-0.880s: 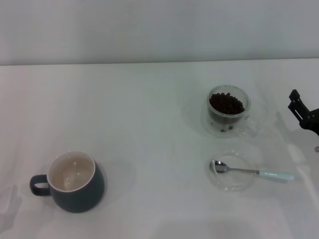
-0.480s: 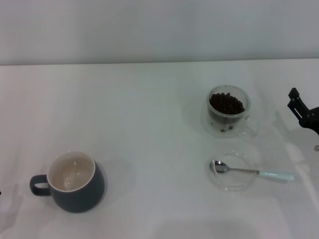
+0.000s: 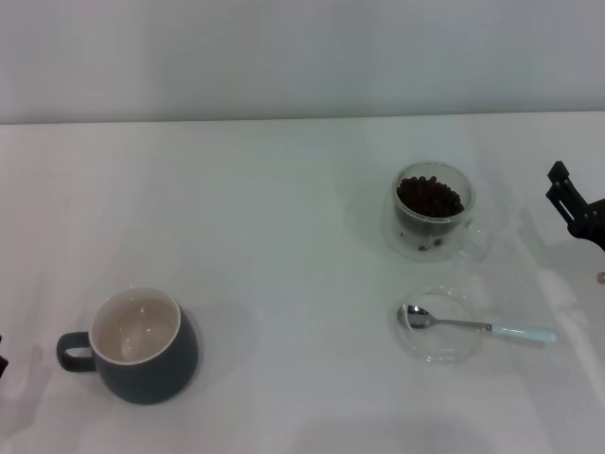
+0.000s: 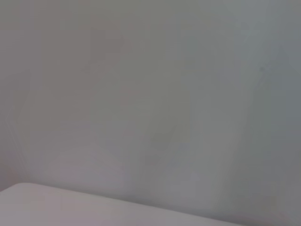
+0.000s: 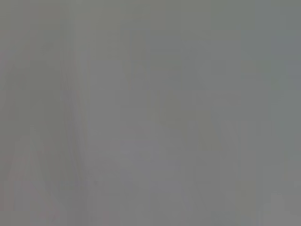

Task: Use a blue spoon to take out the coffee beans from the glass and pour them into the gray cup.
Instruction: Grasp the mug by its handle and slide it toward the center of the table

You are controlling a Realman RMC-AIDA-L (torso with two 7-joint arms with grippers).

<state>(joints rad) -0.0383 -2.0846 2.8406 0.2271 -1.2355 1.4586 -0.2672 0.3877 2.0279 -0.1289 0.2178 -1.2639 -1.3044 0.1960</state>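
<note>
The gray cup [image 3: 142, 345] is far from the glass. Next, my left gripper grabs the cup by its handle [image 3: 76, 352] and moves it closer before scooping.
In the head view, the gray cup [image 3: 142, 346] stands at the front left with its handle pointing left and its cream inside empty. The glass [image 3: 434, 209] stands at the right and holds the coffee beans [image 3: 430, 196]. The blue spoon [image 3: 475, 327] lies in front of the glass, its metal bowl resting on a flat clear saucer [image 3: 438, 349] and its pale blue handle pointing right. My right gripper [image 3: 574, 210] shows as a black part at the right edge, right of the glass and apart from it. Only a dark sliver of my left gripper [image 3: 2, 365] shows at the left edge, beside the cup.
Everything stands on a white table [image 3: 284, 227] that ends at a pale wall behind. The left wrist view shows only a blank wall and a bit of white table edge [image 4: 56, 202]. The right wrist view shows only plain grey.
The right gripper has risen slightly. A dark sliver of the left gripper has come in at the left edge. The cup, glass and spoon have not moved.
</note>
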